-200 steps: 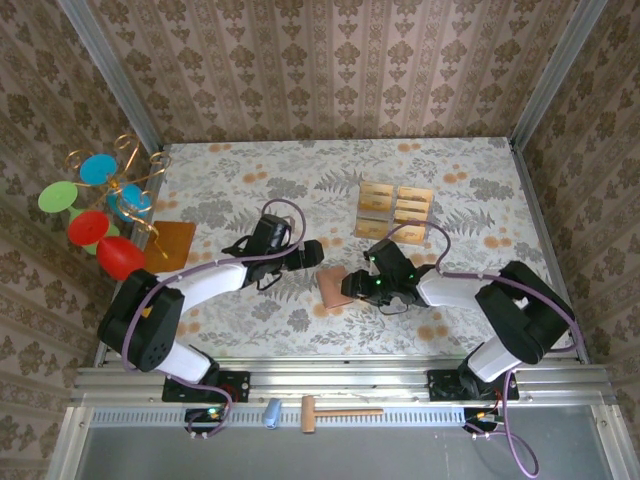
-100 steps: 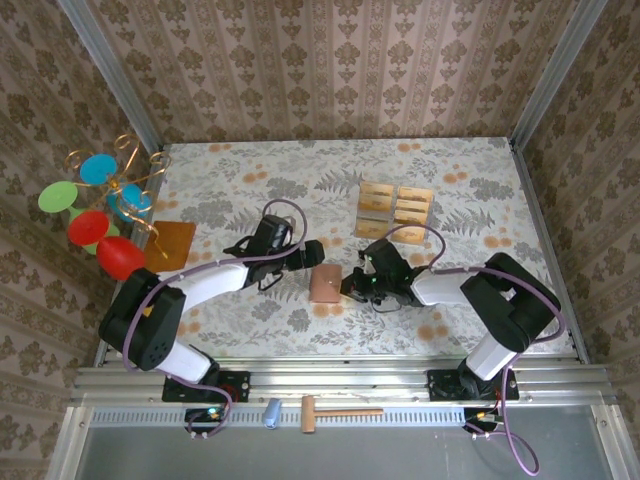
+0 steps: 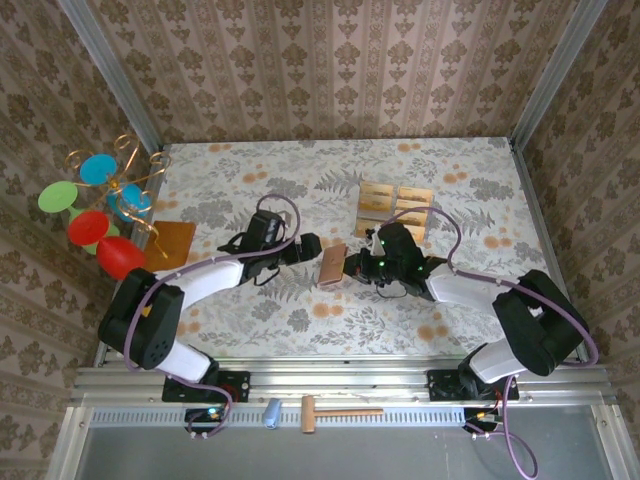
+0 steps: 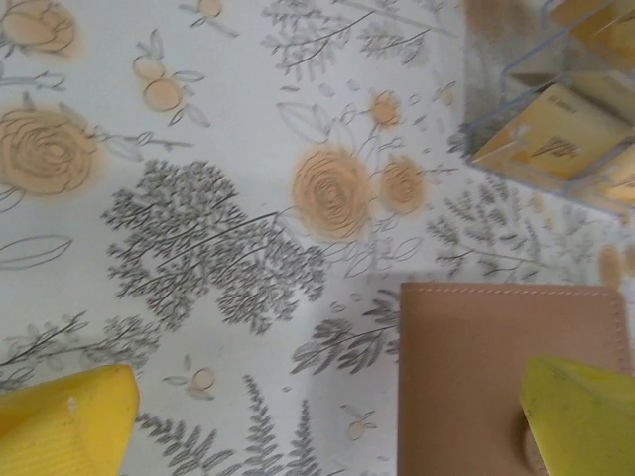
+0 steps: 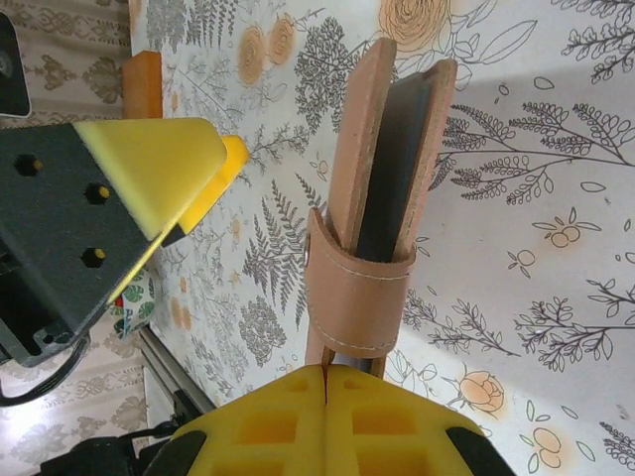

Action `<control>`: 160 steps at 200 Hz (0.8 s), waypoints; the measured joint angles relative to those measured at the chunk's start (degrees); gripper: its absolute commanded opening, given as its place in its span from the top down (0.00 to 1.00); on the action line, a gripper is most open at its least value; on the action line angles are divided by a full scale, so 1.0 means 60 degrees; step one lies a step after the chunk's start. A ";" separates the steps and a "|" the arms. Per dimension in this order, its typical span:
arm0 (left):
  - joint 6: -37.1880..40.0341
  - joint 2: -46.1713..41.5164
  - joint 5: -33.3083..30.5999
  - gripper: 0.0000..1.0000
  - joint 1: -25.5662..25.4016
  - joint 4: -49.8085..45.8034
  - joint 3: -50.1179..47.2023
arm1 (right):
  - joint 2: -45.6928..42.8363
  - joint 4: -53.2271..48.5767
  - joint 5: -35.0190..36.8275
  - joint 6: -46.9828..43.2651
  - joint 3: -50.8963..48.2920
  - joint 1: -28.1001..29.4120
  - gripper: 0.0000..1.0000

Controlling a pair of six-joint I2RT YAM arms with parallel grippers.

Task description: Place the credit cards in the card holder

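I should grip the card holder by its loose end with my left gripper, because my right gripper is closed on the card holder's near end. This will free my right gripper for the strap.
The card holder is a reddish-brown wallet, lifted on its edge in the middle of the table. My right gripper is shut on its near end. In the right wrist view the card holder stands slightly spread beyond the shut right gripper, with a strap around its leaves. My left gripper stands open just left of it. In the left wrist view the card holder lies by the right yellow finger of the open left gripper. The credit cards sit in a clear rack at the back, also seen as credit cards.
An orange-brown board lies at the left edge beside a wire stand with coloured discs. A small wooden hammer and a blue cylinder rest on the front rail. Patterned walls close in the table.
My right gripper closed on the card holder, tipped it from flat onto its edge and carried it toward the back. The left gripper stayed open and shifted slightly.
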 measured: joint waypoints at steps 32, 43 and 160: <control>-0.0481 0.0240 0.0514 0.00 0.0058 0.0743 0.0000 | -0.0186 0.0004 -0.0127 0.0044 0.0004 -0.0098 1.00; -0.0619 0.0339 0.0656 0.00 0.0058 0.0933 0.0000 | -0.0273 0.0004 -0.0146 0.0080 0.0015 -0.0117 1.00; -0.3417 0.0794 0.2022 0.06 0.0324 0.4116 -0.0109 | -0.0969 0.0681 -0.0430 0.0892 0.0688 -0.0124 1.00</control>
